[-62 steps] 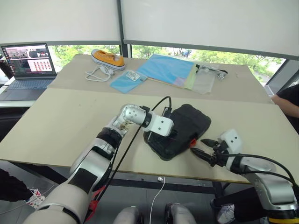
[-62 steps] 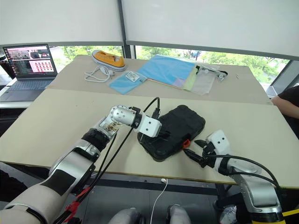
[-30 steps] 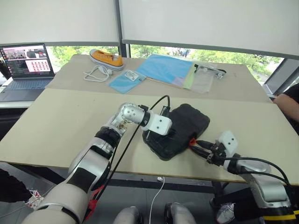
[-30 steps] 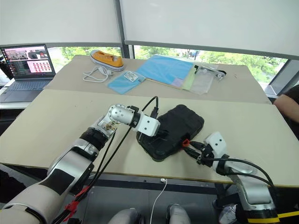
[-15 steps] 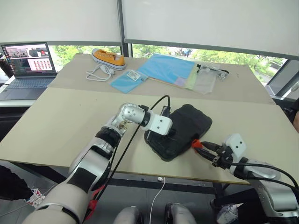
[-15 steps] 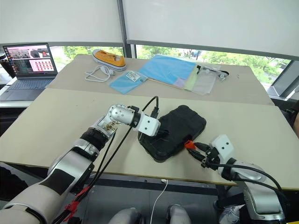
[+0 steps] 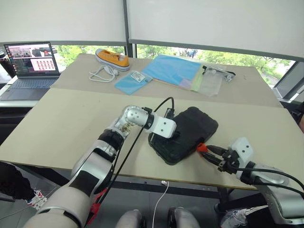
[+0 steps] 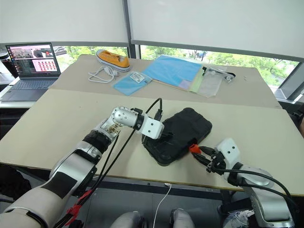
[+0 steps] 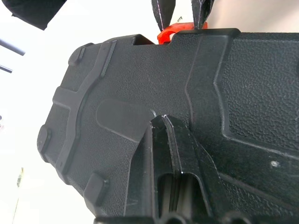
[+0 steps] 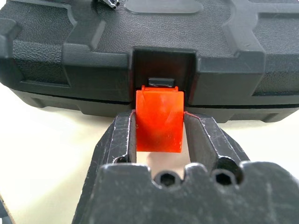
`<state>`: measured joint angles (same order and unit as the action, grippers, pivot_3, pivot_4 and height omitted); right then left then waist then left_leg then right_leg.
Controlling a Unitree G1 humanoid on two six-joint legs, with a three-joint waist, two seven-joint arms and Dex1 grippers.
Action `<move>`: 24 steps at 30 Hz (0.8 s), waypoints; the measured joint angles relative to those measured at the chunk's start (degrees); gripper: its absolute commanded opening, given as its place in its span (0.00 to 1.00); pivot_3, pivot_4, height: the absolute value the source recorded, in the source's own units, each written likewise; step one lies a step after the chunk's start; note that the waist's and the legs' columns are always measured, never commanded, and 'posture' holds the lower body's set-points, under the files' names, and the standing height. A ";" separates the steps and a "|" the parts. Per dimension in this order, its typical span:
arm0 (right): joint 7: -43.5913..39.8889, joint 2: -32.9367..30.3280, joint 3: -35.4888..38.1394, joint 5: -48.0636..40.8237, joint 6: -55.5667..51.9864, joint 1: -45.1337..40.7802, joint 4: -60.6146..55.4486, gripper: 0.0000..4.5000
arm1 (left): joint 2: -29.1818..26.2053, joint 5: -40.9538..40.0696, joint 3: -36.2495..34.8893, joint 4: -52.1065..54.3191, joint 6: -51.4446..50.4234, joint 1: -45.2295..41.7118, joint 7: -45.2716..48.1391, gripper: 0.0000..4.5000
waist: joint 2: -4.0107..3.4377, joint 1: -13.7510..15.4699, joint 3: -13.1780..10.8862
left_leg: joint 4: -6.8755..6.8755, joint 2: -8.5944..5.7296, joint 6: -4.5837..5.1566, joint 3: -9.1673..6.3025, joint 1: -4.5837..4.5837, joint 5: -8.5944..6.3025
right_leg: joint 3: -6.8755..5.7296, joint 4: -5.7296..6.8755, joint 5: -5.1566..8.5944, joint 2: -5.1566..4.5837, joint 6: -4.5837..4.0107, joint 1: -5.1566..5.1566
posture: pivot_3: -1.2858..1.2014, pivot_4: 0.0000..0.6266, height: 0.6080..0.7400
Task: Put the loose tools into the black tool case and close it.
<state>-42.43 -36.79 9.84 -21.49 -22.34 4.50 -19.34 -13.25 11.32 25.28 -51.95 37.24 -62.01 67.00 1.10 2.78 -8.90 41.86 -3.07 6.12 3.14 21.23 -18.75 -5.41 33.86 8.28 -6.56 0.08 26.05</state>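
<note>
The orange latch [image 7: 202, 147] sticks out of the case and the robot's right gripper is at the latch's sides, so the robot should move back, close the fingers and press the latch in.
The black tool case [image 7: 192, 129] lies closed on the table, its lid down. My left gripper [image 7: 174, 137] is shut, and its tips [image 9: 163, 120] rest on the textured lid. The small orange latch [image 10: 159, 109] sticks out from the case's front edge. My right gripper [image 10: 159, 122] is shut on that latch [image 7: 201, 147], one finger against each side. In the left wrist view the right gripper's fingers [image 9: 161, 12] show beyond the lid's far edge, flanking the latch [image 9: 174, 31]. The loose tools are out of view.
At the back of the table are an orange shoe [image 7: 111, 58], a white cable [image 7: 101, 74], blue folders [image 7: 173, 70] and a clear bag [image 7: 209, 83]; an open laptop [image 7: 30, 64] stands on a separate white table at the left. The table's front edge [image 7: 190, 178] runs just below the case.
Two seconds ago my right gripper stood open a little short of the latch; it has since moved in and shut on it. The left gripper stays on the lid.
</note>
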 measured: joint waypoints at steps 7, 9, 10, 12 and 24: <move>0.62 -0.53 0.17 -0.03 -0.63 1.28 -1.35 0.28 | 0.11 0.00 0.22 -0.04 0.17 -0.06 -0.09 0.00 | 0.00 0.10 0.00 | 0.00 -0.01 0.03 -0.01 0.00 -0.02 | -0.01 -0.02 0.03 0.00 0.05 -0.01 | 0.52 0.24 0.84; 0.89 -0.53 0.19 -0.06 -0.64 1.45 -1.57 0.28 | 0.13 0.00 0.25 -0.04 0.19 -0.07 -0.11 0.00 | 0.00 0.12 0.00 | 0.00 -0.01 0.03 -0.01 0.00 -0.02 | -0.01 -0.02 0.03 0.00 0.05 -0.02 | 0.52 0.24 0.84; 0.99 -0.53 0.19 -0.08 -0.65 1.46 -1.62 0.28 | 0.14 0.00 0.26 -0.04 0.20 -0.07 -0.13 0.00 | 0.00 0.12 0.00 | 0.00 -0.02 0.03 -0.01 0.00 -0.02 | -0.01 -0.02 0.03 0.00 0.05 -0.02 | 0.52 0.24 0.84; 1.29 -0.53 0.19 -0.25 -1.06 1.41 -1.87 0.50 | 0.15 0.00 0.30 -0.04 0.19 -0.07 -0.17 0.00 | 0.00 0.14 0.00 | 0.00 -0.02 0.03 -0.01 0.00 -0.02 | -0.01 -0.02 0.03 -0.01 0.05 -0.02 | 0.52 0.24 0.84; 0.45 -3.26 1.76 -0.84 -4.70 4.57 -2.12 0.50 | -0.08 0.07 0.31 -0.76 0.25 -0.21 -0.73 0.00 | 0.00 -0.15 0.00 | 0.01 -0.04 0.03 0.01 -0.01 -0.02 | 0.01 -0.04 0.04 -0.04 0.08 -0.05 | 0.52 0.24 0.84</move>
<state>-41.98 -40.05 11.61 -22.33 -27.04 9.07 -21.46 -13.33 11.39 25.58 -52.72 37.48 -62.22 66.27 1.09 2.63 -8.89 41.87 -3.10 6.14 3.15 21.23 -18.77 -5.40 33.82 8.31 -6.60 0.16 26.00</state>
